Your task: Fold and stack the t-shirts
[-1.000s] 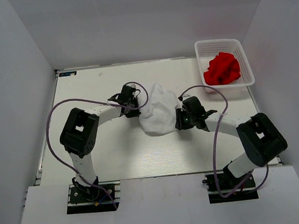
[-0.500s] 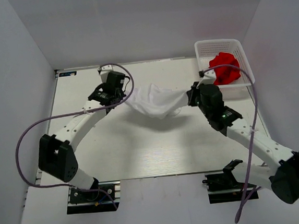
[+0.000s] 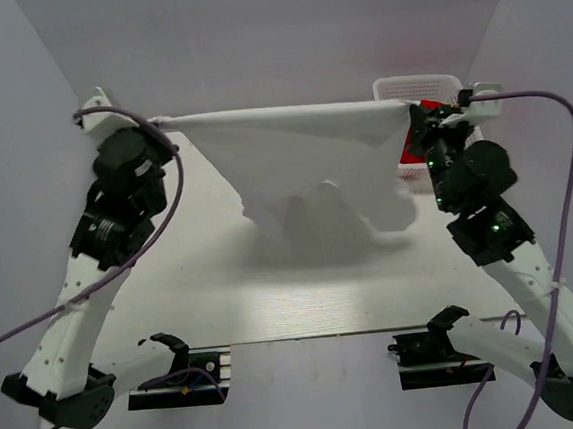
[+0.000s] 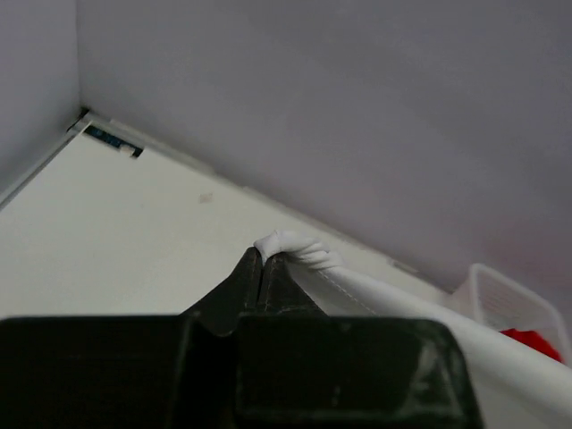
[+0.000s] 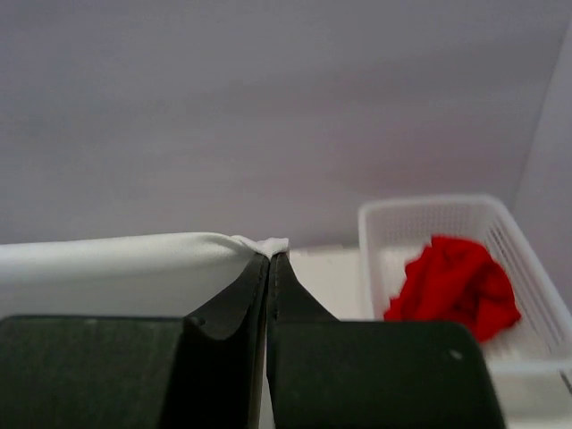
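Note:
The white t-shirt's lower part [image 3: 331,203] hangs down in loose folds, so my left gripper and my right gripper need to pull back toward the near table edge [image 3: 295,332] to lay it flat.
The white t-shirt [image 3: 307,157] hangs in the air, stretched taut between both raised arms, its lower part drooping above the table. My left gripper [image 3: 161,122] is shut on its left corner [image 4: 290,246]. At the other end my right gripper [image 3: 410,109] is shut on the right corner [image 5: 268,244]. The red t-shirt [image 5: 456,286] lies crumpled in the white mesh basket [image 5: 514,223] at the back right; in the top view the right arm hides most of the red t-shirt [image 3: 407,150].
The white table [image 3: 222,280] spreads under the hanging shirt. Grey walls close in at the left, back and right. The arm bases [image 3: 175,370] are bolted at the near edge. A small dark label [image 4: 112,138] sits at the table's back left corner.
Both arms have risen and spread apart, lifting the white t-shirt from a bunched heap on the table into a taut span in the air. The right gripper closed on its corner.

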